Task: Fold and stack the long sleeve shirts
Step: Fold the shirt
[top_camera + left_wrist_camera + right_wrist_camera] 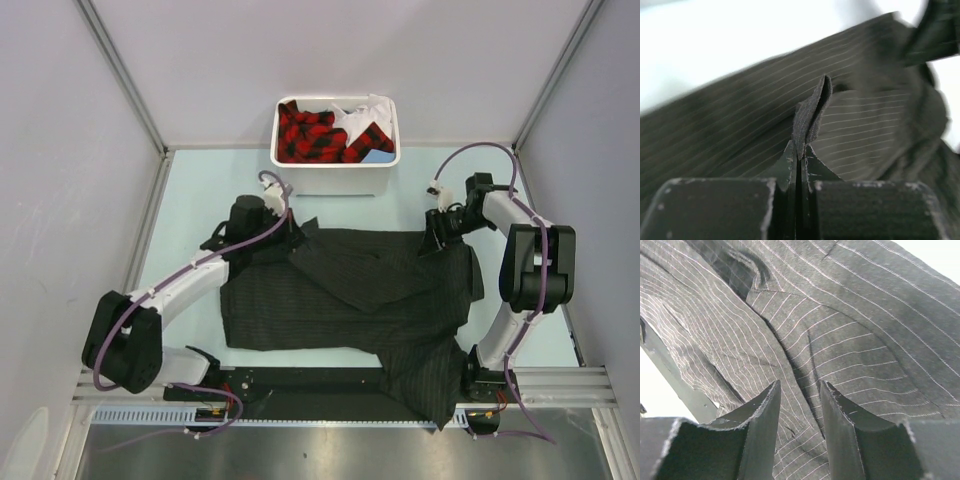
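Part of the shirt [428,388] hangs over the near edge of the table, so my left gripper should take the shirt's far corner and help my right gripper pull it toward the bin [335,178].
The long sleeve shirt [350,290], black with fine pale pinstripes, lies spread across the middle of the table, partly folded over itself. One part of it hangs over the near edge at the right. My left gripper [290,232] sits over the shirt's far side, a little left of the middle. In the left wrist view it [801,147] is shut on a raised pinch of the cloth [812,112]. My right gripper [437,240] is at the shirt's far right corner. In the right wrist view its jaws [800,385] stand apart, tips down on a crease of the striped fabric [840,330].
A white bin [335,185] stands at the back centre, holding red-and-black plaid clothes [315,130] and something white. Grey walls close in the left and right sides. The black rail with the arm bases runs along the near edge [330,385].
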Controlling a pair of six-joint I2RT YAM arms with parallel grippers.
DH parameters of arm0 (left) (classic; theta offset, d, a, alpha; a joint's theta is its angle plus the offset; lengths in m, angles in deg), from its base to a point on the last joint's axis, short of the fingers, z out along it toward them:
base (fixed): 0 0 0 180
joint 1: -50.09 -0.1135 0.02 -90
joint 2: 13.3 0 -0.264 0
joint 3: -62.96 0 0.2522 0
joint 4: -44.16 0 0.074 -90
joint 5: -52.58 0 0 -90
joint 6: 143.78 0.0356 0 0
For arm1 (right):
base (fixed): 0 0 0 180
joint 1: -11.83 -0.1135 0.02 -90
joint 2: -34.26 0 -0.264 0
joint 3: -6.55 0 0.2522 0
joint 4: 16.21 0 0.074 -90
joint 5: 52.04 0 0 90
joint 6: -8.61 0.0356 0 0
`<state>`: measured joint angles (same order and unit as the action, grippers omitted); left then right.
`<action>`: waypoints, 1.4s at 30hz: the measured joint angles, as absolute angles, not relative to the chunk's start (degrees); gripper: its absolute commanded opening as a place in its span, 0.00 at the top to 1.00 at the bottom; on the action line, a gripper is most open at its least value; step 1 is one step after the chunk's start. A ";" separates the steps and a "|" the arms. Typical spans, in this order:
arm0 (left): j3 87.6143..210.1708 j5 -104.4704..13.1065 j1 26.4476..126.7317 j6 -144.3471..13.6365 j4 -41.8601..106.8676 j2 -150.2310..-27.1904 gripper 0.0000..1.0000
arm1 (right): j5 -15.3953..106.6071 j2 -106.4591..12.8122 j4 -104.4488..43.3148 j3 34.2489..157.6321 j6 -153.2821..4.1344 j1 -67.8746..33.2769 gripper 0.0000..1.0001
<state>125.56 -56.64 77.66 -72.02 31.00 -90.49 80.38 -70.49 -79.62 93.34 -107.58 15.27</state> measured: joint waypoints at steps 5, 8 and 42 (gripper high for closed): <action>118.20 -57.41 69.95 -73.46 32.75 -89.73 1.00 | 78.43 -70.49 -80.52 93.34 -108.17 14.09 0.57; 117.13 -58.92 67.39 -73.33 33.80 -89.75 1.00 | 76.90 -70.49 -80.69 93.34 -108.39 13.57 0.57; 139.62 -61.34 54.41 -48.87 5.67 -104.15 0.32 | 61.71 -66.25 -82.42 102.08 -110.34 10.55 0.51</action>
<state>139.62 -61.34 54.41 -48.87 5.67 -104.15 61.71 -66.25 -82.42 102.08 -110.34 10.55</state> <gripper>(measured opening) 0.685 0.500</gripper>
